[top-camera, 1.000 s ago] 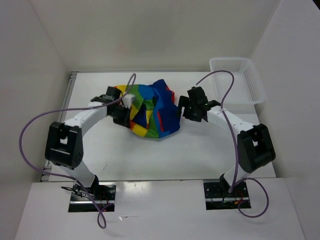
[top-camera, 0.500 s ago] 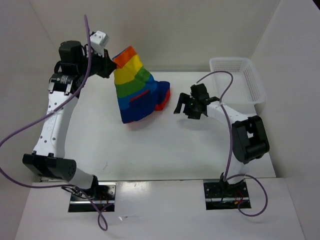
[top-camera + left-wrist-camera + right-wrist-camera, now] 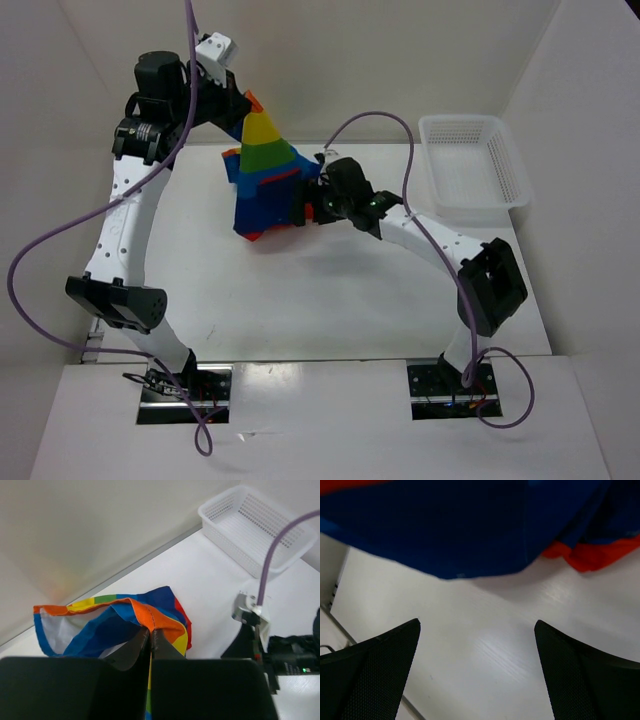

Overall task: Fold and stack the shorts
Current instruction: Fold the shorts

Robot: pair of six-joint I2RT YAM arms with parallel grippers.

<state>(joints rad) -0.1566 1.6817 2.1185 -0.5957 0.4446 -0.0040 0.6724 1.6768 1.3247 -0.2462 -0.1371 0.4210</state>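
My grippers are going to lift both ends of the rainbow-striped shorts (image 3: 265,155), and the shorts will droop below a straight upper edge then, because the blue lower end (image 3: 264,208) trails in limp folds.
The rainbow-striped shorts (image 3: 268,178) hang in a cone from my left gripper (image 3: 243,106), which is raised high at the back left and shut on their orange edge (image 3: 150,622). Their blue lower end trails on the table. My right gripper (image 3: 308,207) is open and low, right beside the shorts' lower right edge. In the right wrist view the blue cloth (image 3: 470,525) and a red hem (image 3: 590,555) lie just ahead of the open fingers (image 3: 375,665), with bare table between them.
A white mesh basket (image 3: 472,165) stands at the back right and also shows in the left wrist view (image 3: 260,525). White walls enclose the table at the back and the sides. A purple cable (image 3: 380,125) loops over the right arm.
My left gripper has lifted the shorts off the table from a crumpled heap to a hanging cone. My right gripper has moved left, up to the shorts' lower edge.
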